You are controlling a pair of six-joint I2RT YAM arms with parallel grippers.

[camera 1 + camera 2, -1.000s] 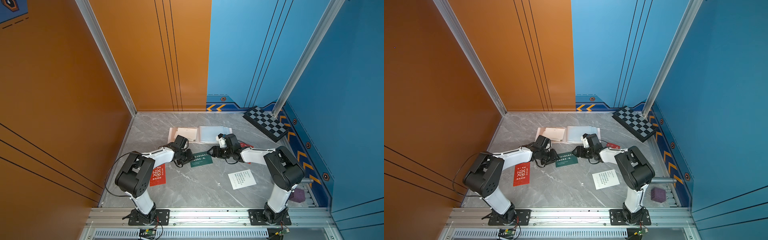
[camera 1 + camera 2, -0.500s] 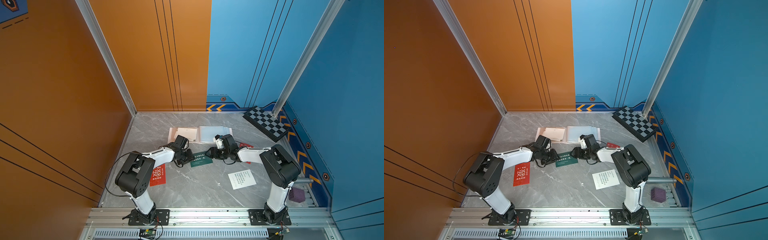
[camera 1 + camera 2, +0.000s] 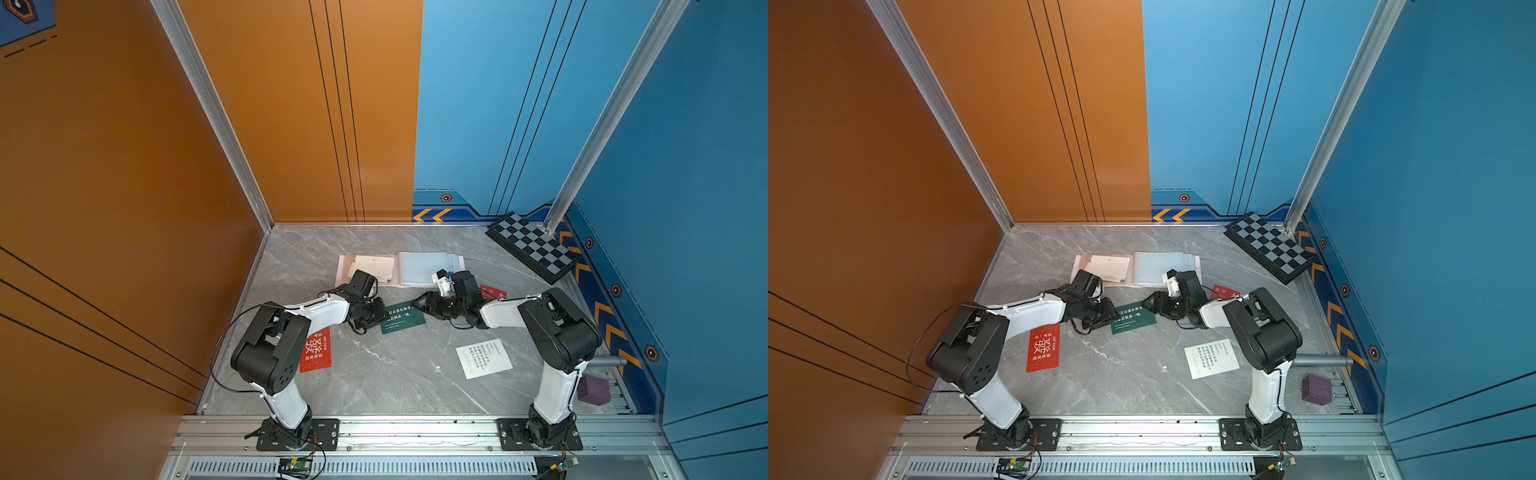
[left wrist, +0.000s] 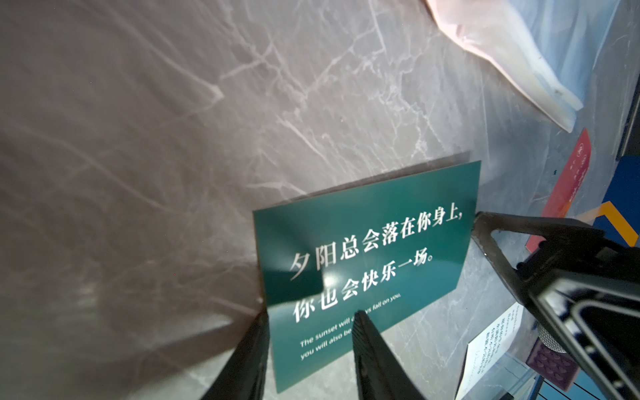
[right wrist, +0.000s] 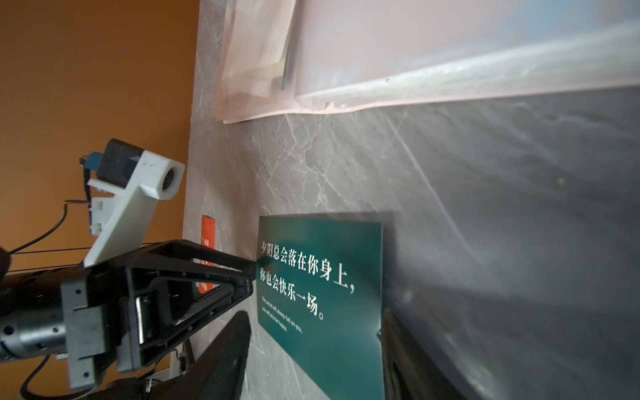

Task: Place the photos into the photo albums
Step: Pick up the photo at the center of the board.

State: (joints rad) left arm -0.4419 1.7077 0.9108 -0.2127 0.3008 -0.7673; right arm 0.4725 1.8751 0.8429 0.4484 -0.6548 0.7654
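Note:
The dark green photo's raised edge (image 5: 382,266) faces the gap between the right gripper's open fingers, so the robot should keep easing the lower finger under it (image 5: 385,303) until the fingers close.
The dark green photo (image 3: 402,320) (image 3: 1133,319) lies on the grey table between both grippers. My left gripper (image 3: 384,319) (image 4: 311,318) stands open at its left end, one finger over the card and the other beside its corner. My right gripper (image 3: 417,304) (image 5: 313,315) stands open at its right end, one finger against the card's edge (image 5: 381,332) and the other apart from it. The photo album (image 3: 428,268) (image 3: 1163,266) lies open behind them, with white photos (image 3: 374,266) on its left page. Other photos lie loose: red (image 3: 316,351), white (image 3: 484,359), and red (image 3: 492,291) partly under the right arm.
A black-and-grey checkered board (image 3: 534,247) leans in the back right corner. A purple cube (image 3: 594,388) and a grey bar (image 3: 606,361) sit at the right edge by the right arm's base. Orange and blue walls close in the table's left, back and right.
My right gripper has hardly moved at the green photo's right end. The left arm and the other cards have not moved, but the green card's right end has tipped up slightly.

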